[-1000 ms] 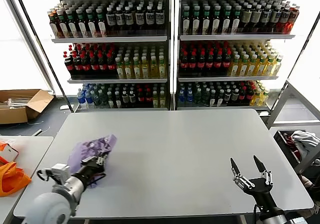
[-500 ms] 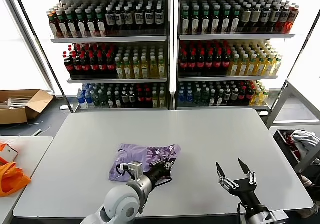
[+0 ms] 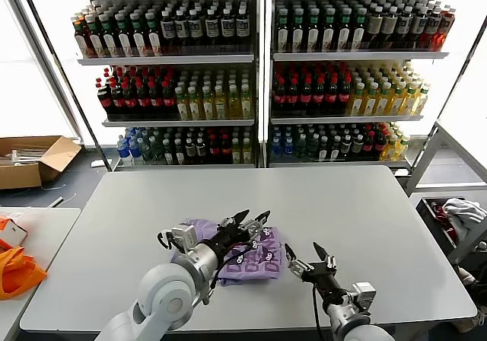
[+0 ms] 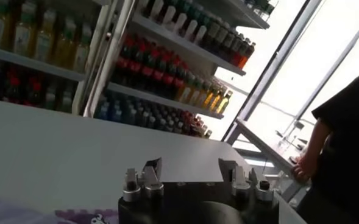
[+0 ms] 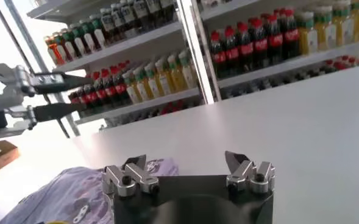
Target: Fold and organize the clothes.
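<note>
I should back my left gripper's arm away because it lies across the shirt (image 3: 234, 259). My right gripper should take the nearby printed end (image 3: 272, 259) and pull it straight.
The clothes, a lavender T-shirt (image 3: 257, 263) with dark purple print, lie bunched near the front middle of the grey table (image 3: 342, 196). My left gripper (image 3: 252, 218) hangs well above the shirt's far edge, fingers spread, nothing between them. In the left wrist view the left gripper (image 4: 191, 170) points across bare table, with a strip of the shirt (image 4: 75, 215) below it. My right gripper (image 3: 310, 255) stands open just right of the shirt. The right wrist view shows the right gripper (image 5: 185, 163) empty, the shirt (image 5: 75, 195) beside it, and the left gripper (image 5: 52, 95) farther off.
Bottle shelves (image 3: 259, 74) stand behind the table. Bright orange fabric (image 3: 17, 271) lies on a side table at the left, past it a cardboard box (image 3: 30, 160). A bin of white-grey clothes (image 3: 456, 215) sits at the right. A person's arm (image 4: 344, 146) shows by the rail.
My left gripper carried the shirt from the table's left to the front middle, then opened and let it go. My right gripper moved left, up to the shirt.
</note>
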